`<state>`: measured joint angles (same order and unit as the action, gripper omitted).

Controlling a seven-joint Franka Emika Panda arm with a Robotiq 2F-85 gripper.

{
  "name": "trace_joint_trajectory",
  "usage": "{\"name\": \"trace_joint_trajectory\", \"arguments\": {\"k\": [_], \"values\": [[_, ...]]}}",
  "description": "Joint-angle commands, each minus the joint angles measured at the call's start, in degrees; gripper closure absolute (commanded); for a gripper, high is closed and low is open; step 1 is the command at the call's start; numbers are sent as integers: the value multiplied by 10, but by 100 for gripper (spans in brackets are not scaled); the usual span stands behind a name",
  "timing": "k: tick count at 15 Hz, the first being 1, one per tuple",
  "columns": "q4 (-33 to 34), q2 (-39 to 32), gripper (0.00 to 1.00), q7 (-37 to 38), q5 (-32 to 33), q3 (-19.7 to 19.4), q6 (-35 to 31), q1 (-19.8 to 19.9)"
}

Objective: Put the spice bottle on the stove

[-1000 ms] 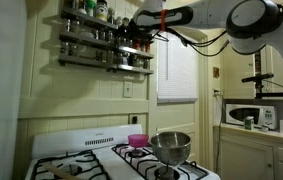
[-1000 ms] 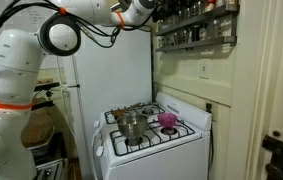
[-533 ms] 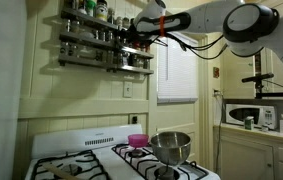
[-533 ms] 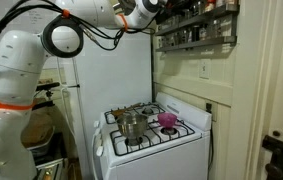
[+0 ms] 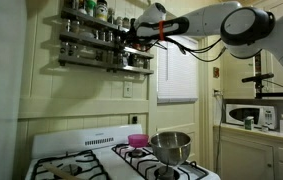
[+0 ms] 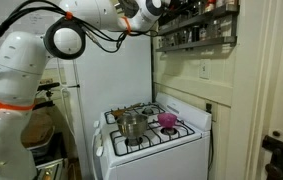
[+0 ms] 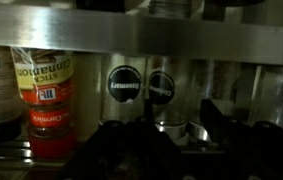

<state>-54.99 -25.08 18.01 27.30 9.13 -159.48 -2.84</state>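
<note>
Next, my part-open gripper should center deeper around the spice bottle (image 7: 166,112) at its black label (image 7: 161,88), as the spice bottle sits shallow and off-center between its fingers, then close before pulling the spice bottle out.
My gripper (image 5: 131,38) is up at the wall spice rack (image 5: 99,42), reaching into its middle shelf; in an exterior view it sits at the rack's end (image 6: 161,8). In the wrist view, my gripper (image 7: 178,115) has its dark fingers part open about a shiny spice bottle (image 7: 161,88) with a round black label, which sits off-center between them. A twin bottle (image 7: 125,82) stands just beside it. The picture is dark, but a gap can be made out between the bottle and the right finger. The white stove (image 5: 86,152) with black grates stands far below, also in an exterior view (image 6: 156,150).
A steel pot (image 5: 171,146) and a pink bowl (image 5: 137,140) sit on the stove's burners. A cinnamon jar (image 7: 46,85) stands to the left on the shelf. A white microwave (image 5: 251,114) is on the counter, beyond a window (image 5: 178,75).
The arm has pushed slightly further into the rack, and the fingers have drawn only partway together, not yet gripping the bottle.
</note>
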Motion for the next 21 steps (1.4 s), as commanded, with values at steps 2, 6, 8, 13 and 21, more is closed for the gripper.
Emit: {"name": "trace_joint_trajectory", "arguments": {"k": [2,6,8,13,21], "values": [[16,-16,50,13,-1,-5,-19,0],[16,-18,20,17,0,-7,-23,0],[18,-19,14,19,1,-9,-24,-1],[26,-27,17,19,1,-9,-22,-2],[33,-32,58,16,0,-8,-24,0]]}}
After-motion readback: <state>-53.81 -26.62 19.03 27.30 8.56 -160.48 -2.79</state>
